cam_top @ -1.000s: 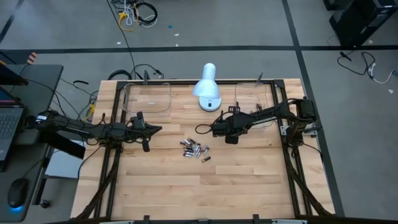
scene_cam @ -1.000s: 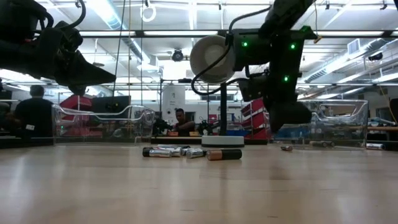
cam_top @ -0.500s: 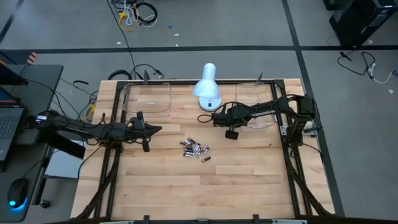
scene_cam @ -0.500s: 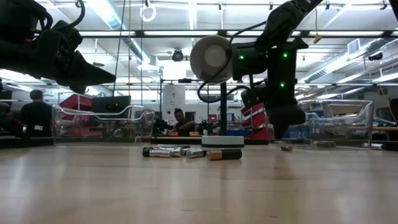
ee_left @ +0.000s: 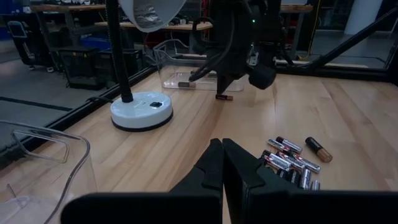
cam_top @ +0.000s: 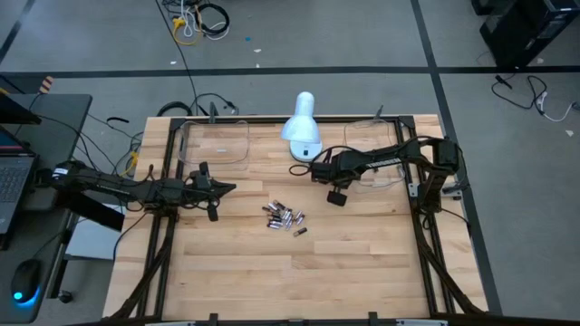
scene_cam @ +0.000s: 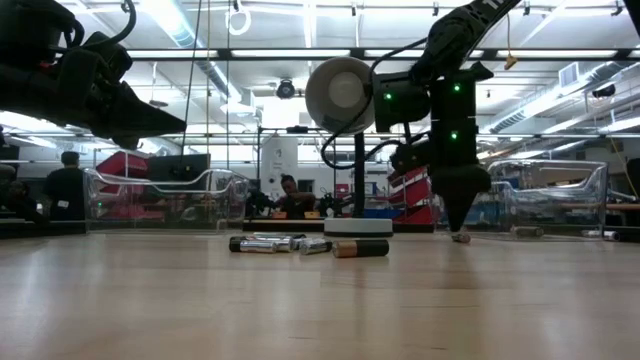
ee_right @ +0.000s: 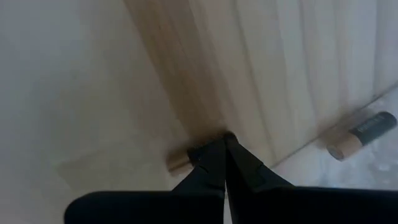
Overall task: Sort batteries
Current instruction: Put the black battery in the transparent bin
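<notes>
The fingers of my right gripper are shut over the loose battery (ee_right: 191, 155). Next, I back off, open them and put them on both sides of the battery before I carry it to the clear tray (ee_right: 348, 163).
A pile of small batteries (cam_top: 284, 217), silvery and coppery, lies mid-table. One loose battery (ee_left: 224, 97) lies apart, on the wood beside the right clear tray (cam_top: 376, 145). My right gripper (scene_cam: 458, 230) stands shut right over it, pointing down; in the right wrist view, my right gripper (ee_right: 222, 144) hides most of the loose battery (ee_right: 178, 163). Another battery (ee_right: 364, 132) lies inside that tray. My left gripper (cam_top: 231, 188) hangs shut and level above the table's left part, touching nothing. My right gripper comes at the loose battery from above, its shut fingertips (ee_right: 214, 152) over the battery's black end, and the other end (ee_right: 176, 163) shows beside them. The battery lies flat on the wood. I cannot tell whether the tips touch it.
A white desk lamp (cam_top: 302, 127) stands at the far edge between the left clear tray (cam_top: 216, 143) and the right one. Bare wood stretches from the pile toward the near edge.
My right gripper has swung a little toward the far edge and the right tray. It has turned at the wrist until it points straight down, and it has sunk close to the loose battery. It has stayed shut.
</notes>
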